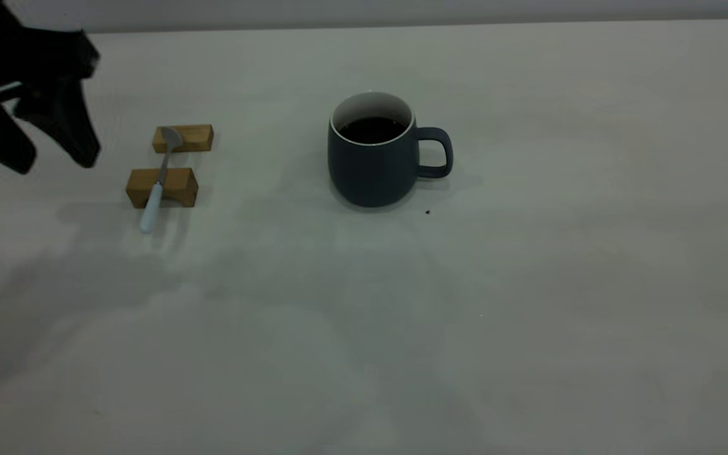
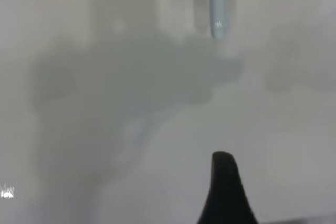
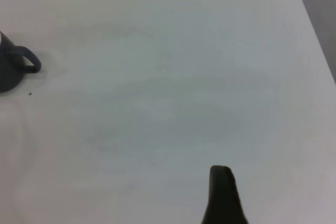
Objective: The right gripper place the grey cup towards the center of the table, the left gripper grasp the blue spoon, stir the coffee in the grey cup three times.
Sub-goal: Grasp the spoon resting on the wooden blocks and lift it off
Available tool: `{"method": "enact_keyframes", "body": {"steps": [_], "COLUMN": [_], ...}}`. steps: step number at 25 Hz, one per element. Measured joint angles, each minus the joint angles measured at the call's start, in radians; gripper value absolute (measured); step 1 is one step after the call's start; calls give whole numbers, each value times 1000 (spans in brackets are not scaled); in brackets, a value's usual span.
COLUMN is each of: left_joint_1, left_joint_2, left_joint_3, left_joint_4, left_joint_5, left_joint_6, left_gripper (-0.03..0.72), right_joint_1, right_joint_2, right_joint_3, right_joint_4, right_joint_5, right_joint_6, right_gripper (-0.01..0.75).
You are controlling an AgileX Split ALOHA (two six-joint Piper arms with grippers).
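My left gripper should keep moving toward the blue spoon's handle (image 1: 151, 209) with its fingers open until they are on both sides of it, and then close, because the spoon's handle sticks out free past the front wooden block (image 1: 177, 186).
The grey cup (image 1: 373, 158) stands upright near the middle of the table (image 1: 528, 297), its handle pointing right, with dark coffee (image 1: 373, 129) inside. The blue spoon (image 1: 157, 183) lies across two wooden blocks, its pale handle end nearest the table's front. My left gripper (image 1: 55, 163) hovers open to the left of the spoon, apart from it. Its wrist view shows the handle tip (image 2: 218, 9) and one black finger (image 2: 226, 192). My right gripper is outside the exterior view. Its wrist view shows one finger (image 3: 222, 195) with bare table on both sides and the cup (image 3: 10, 69) far off.
Two tan wooden blocks (image 1: 182, 138) (image 1: 177, 188) hold the spoon off the table. A tiny dark speck (image 1: 427, 212) lies just right of the cup. The table's far edge (image 1: 402, 25) meets a grey wall.
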Motion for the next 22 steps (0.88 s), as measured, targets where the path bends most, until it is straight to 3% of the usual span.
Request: {"method": "enact_keyframes", "body": {"steps": [12, 22], "left_joint_1": [0, -2], "left_joint_2": [346, 459], "left_joint_3": [-248, -314], "left_joint_4": [14, 34], "left_joint_5": [-9, -41], "left_joint_6": [-20, -23], "left_gripper": [585, 585], "right_joint_1": [0, 0], "right_joint_2": [0, 0], "right_joint_3": [0, 0], "right_joint_4": [0, 0], "right_joint_5": [0, 0], "right_joint_6": [0, 0], "right_gripper": [580, 580]}}
